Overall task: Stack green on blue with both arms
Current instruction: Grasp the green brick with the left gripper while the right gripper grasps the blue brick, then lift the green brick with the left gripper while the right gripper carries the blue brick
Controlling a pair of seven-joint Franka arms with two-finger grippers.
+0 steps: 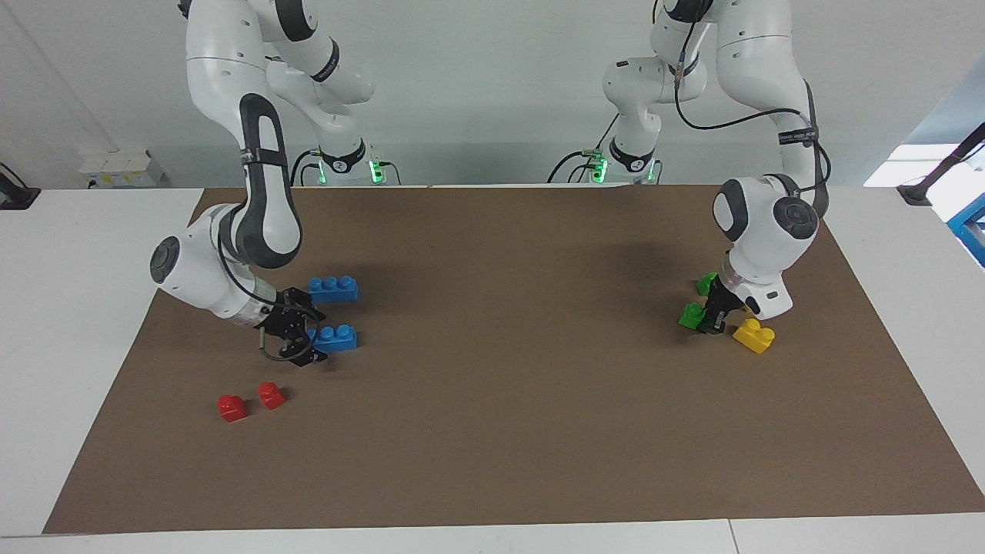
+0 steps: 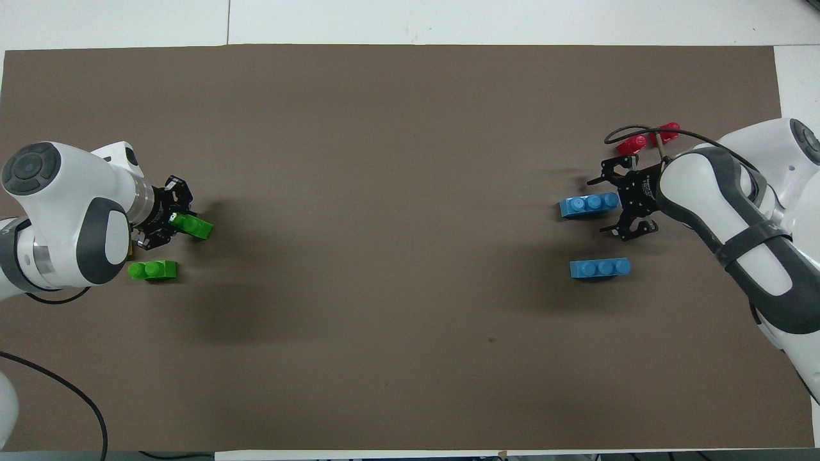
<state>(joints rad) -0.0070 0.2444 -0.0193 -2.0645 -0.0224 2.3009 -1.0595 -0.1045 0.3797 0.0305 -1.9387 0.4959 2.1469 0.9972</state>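
Note:
The farther blue brick (image 2: 589, 204) is longer than the held green brick (image 2: 192, 225), so a blue end will remain bare when the robot puts green on top of blue.
Two green bricks lie at the left arm's end of the mat. My left gripper (image 1: 712, 317) (image 2: 168, 221) is shut on the green brick (image 1: 690, 315) (image 2: 194, 226) that lies farther from the robots; that brick rests on the mat. The other green brick (image 1: 706, 283) (image 2: 152, 270) lies free. At the right arm's end lie two blue bricks. My right gripper (image 1: 306, 339) (image 2: 612, 205) is open, low at the mat, its fingers to either side of one end of the farther blue brick (image 1: 336, 338) (image 2: 586, 205). The nearer blue brick (image 1: 333, 288) (image 2: 600, 267) lies apart.
A yellow brick (image 1: 754, 335) sits right beside the left gripper; the arm hides it in the overhead view. Two red bricks (image 1: 232, 407) (image 1: 270, 395) lie farther out than the right gripper. A brown mat (image 1: 508, 369) covers the table.

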